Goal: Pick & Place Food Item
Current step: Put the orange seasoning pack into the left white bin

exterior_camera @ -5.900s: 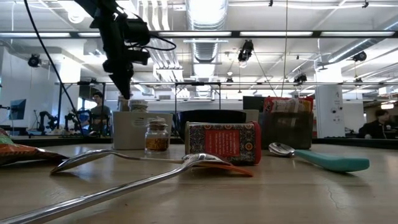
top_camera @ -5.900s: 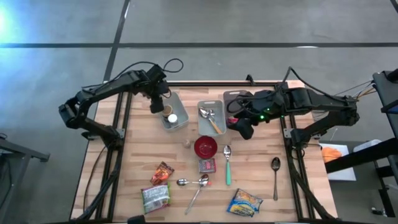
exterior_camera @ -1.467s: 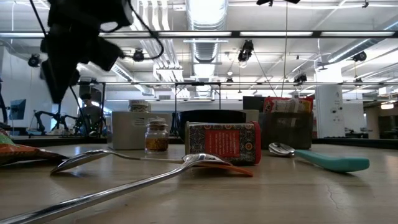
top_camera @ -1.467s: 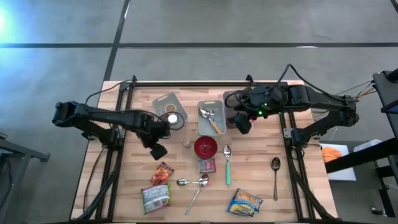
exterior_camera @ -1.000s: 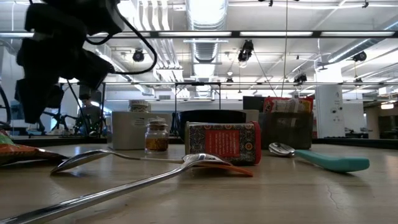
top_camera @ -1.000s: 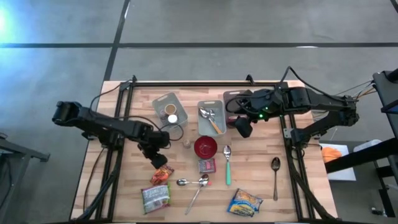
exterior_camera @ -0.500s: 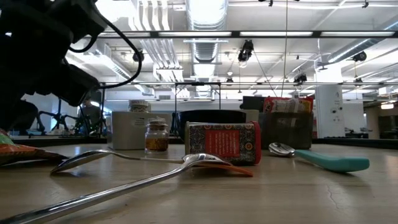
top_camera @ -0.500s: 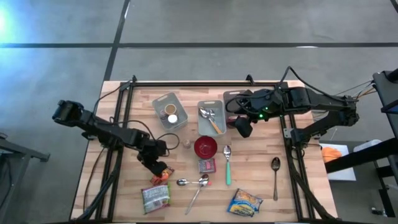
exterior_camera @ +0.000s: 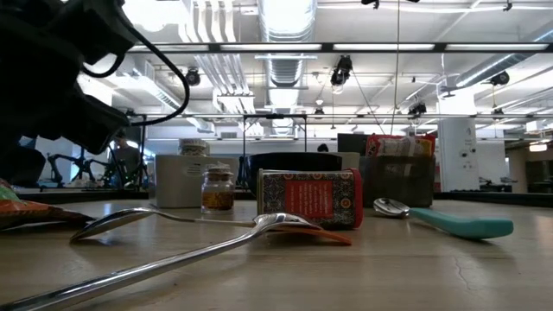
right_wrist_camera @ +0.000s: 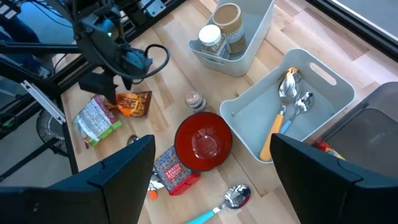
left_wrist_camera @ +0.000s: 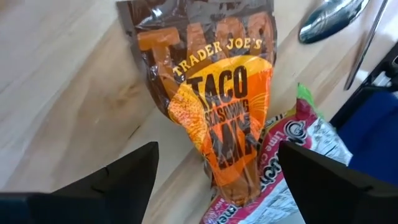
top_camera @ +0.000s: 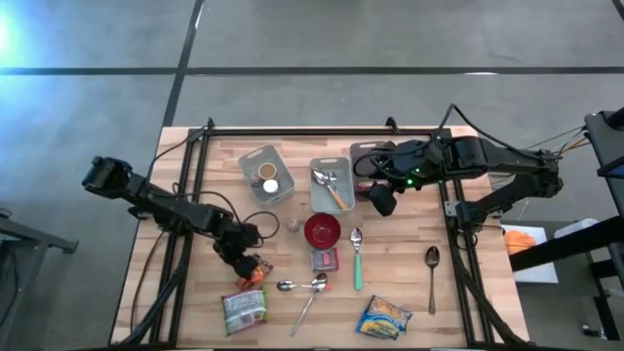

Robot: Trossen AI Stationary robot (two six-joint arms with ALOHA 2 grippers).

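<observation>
The taco packet is a long way from the dark bin [right_wrist_camera: 370,130], so the robot's left gripper should take hold of the taco packet's orange end [left_wrist_camera: 236,179] and hand the packet to the right gripper.
A brown and orange taco seasoning packet [left_wrist_camera: 217,106] lies flat on the wooden table [top_camera: 195,302], left of middle [top_camera: 259,272]. Its near end rests on a white, green and pink snack packet [left_wrist_camera: 292,162]. My left gripper [top_camera: 247,263] is low over the taco packet, pointing steeply down. In the left wrist view it [left_wrist_camera: 217,186] is open, with one finger on each side of the packet. My right gripper [top_camera: 383,203] waits open high above the far right of the table, by the grey bins.
A grey bin with jars [top_camera: 266,175] and a grey bin with spoons [top_camera: 331,185] stand at the far side. A red bowl [top_camera: 323,230], a red tin [top_camera: 325,259], a small jar [top_camera: 292,224] and loose spoons [top_camera: 302,286] lie mid-table, and a yellow and blue packet [top_camera: 383,317] lies near the table's near edge.
My left gripper has come down and toward the table's near edge, stopping over the taco packet. The packet and the other things have stayed where they were.
</observation>
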